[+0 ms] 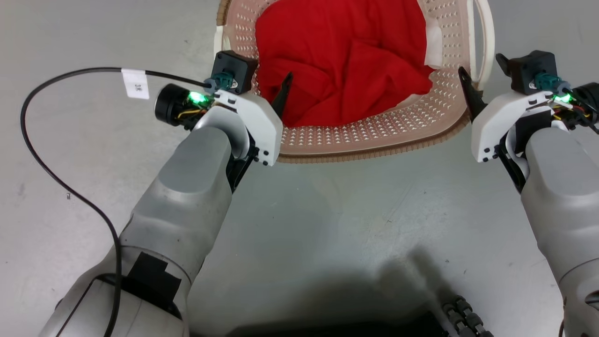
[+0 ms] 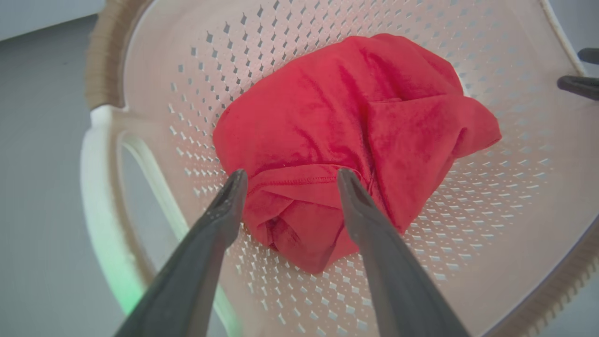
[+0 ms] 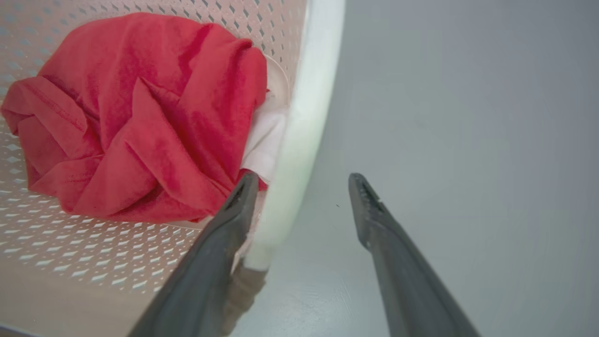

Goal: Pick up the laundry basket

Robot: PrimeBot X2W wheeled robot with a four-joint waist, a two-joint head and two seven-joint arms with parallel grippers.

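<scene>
The red cloth (image 1: 343, 64) is heaped well below the brown rim (image 1: 382, 151), so it will stay in place and travel along when the robot lifts the laundry basket.
The laundry basket (image 1: 374, 133) stands on the grey floor just ahead, cream and perforated with a brown rim, and holds a crumpled red cloth (image 1: 341, 56). My left gripper (image 1: 284, 89) is open at the basket's left side. In the left wrist view its fingertips (image 2: 288, 175) hover inside the basket (image 2: 281, 37) over the red cloth (image 2: 355, 126), with the white loop handle (image 2: 100, 196) to their left. My right gripper (image 1: 467, 84) is open at the basket's right side. In the right wrist view it (image 3: 302, 180) straddles the white handle (image 3: 304, 117), one finger inside, one outside.
A black cable (image 1: 28, 140) with a white tag (image 1: 135, 83) loops over the floor to the left of my left arm. A white patch (image 3: 264, 140) lies against the basket wall by the right handle. My dark base (image 1: 374, 325) shows at the bottom edge.
</scene>
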